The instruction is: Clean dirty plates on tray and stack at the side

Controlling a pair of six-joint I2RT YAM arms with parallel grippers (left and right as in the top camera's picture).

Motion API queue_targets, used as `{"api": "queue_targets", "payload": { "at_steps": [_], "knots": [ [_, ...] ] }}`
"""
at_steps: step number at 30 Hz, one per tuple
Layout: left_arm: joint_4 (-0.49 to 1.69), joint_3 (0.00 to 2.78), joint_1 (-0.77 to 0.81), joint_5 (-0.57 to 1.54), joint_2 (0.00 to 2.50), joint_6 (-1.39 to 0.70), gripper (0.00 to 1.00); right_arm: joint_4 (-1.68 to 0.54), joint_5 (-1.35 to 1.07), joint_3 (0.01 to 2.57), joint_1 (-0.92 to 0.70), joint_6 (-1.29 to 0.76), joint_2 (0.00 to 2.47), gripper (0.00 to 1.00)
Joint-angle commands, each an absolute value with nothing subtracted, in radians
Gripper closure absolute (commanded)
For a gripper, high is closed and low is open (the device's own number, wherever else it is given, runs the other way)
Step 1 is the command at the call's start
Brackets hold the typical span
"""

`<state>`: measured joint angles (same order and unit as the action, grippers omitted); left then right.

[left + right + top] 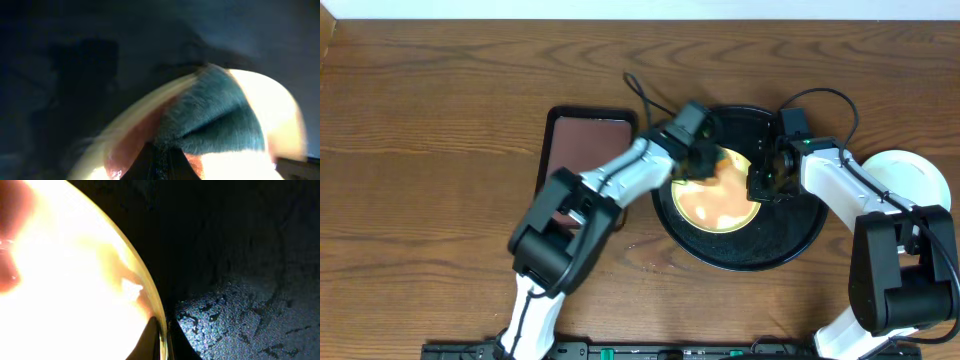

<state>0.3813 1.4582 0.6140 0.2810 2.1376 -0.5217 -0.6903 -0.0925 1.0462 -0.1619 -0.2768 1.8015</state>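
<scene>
Next, I sweep my left gripper back toward the rim facing the reddish-brown tray, because the sponge reaches the plate's far rim and a red-brown smear lies next to it.
A pale yellow plate with red-brown smears lies on the glossy black tray. My left gripper is shut on a dark teal fuzzy sponge, which presses on the plate's far left part. A red-brown smear shows beside the sponge. My right gripper is shut on the plate's right rim; in the right wrist view its fingers pinch the rim of the plate above the wet tray. A pale plate sits on the table at the right, partly behind the right arm.
A rectangular reddish-brown tray lies left of the black tray, under the left arm. Black cables run across the back of the tray. The wooden table stretches out to the left.
</scene>
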Motion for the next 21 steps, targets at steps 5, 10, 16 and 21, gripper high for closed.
{"api": "queue_targets", "payload": {
  "at_steps": [5,10,16,21],
  "knots": [
    [0.634,1.480,0.576,-0.012,2.109,-0.480,0.93,-0.703,-0.027,1.024,-0.165,-0.253,1.822,0.99],
    [0.754,1.480,0.608,0.008,2.059,-0.498,0.93,-0.703,-0.027,1.024,-0.165,-0.253,1.822,0.99],
    [0.776,1.448,0.643,0.103,2.075,-0.556,0.92,-0.702,-0.027,1.024,-0.165,-0.264,1.822,0.99],
    [0.686,1.417,0.676,0.227,2.100,-0.590,0.92,-0.699,-0.027,1.024,-0.165,-0.265,1.822,0.99]
  ]
}}
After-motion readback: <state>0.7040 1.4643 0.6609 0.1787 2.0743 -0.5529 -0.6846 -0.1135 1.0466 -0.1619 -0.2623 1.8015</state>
